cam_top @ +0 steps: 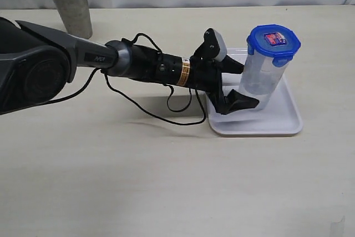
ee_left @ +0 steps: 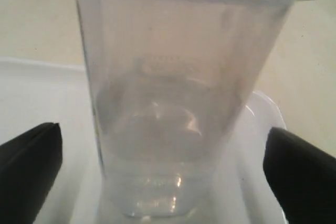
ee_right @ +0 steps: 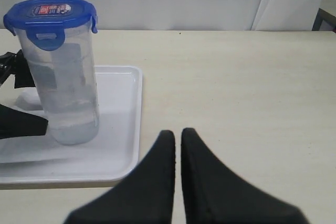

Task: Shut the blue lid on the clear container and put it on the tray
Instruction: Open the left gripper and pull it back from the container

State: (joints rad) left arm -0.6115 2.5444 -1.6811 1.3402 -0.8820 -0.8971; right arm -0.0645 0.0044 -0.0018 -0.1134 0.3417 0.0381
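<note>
I can see that the clear container [cam_top: 259, 81] is upright on the tray [cam_top: 244, 123] and free of my left gripper's open fingers, so I should go on moving them back until they are off the tray.
The clear container [cam_top: 266, 79] stands upright on the tray [cam_top: 260, 127] with the blue lid [cam_top: 273, 40] seated on its rim, sticker up. My left gripper [cam_top: 247, 84] is open around the container's lower half, one finger on each side. In the left wrist view the container [ee_left: 173, 77] fills the middle and both black fingers [ee_left: 31, 166] stand apart from its walls. My right gripper [ee_right: 177, 135] is shut with nothing in it, over bare table beside the tray [ee_right: 118, 129]. From there the container [ee_right: 65, 93] and the lid [ee_right: 50, 14] show whole. The right arm is outside the exterior view.
A grey steel cup [cam_top: 71, 5] stands at the far left of the table. The left arm [cam_top: 138, 65] and its black cable stretch across the table's middle to the tray. A white wall backs the table.
</note>
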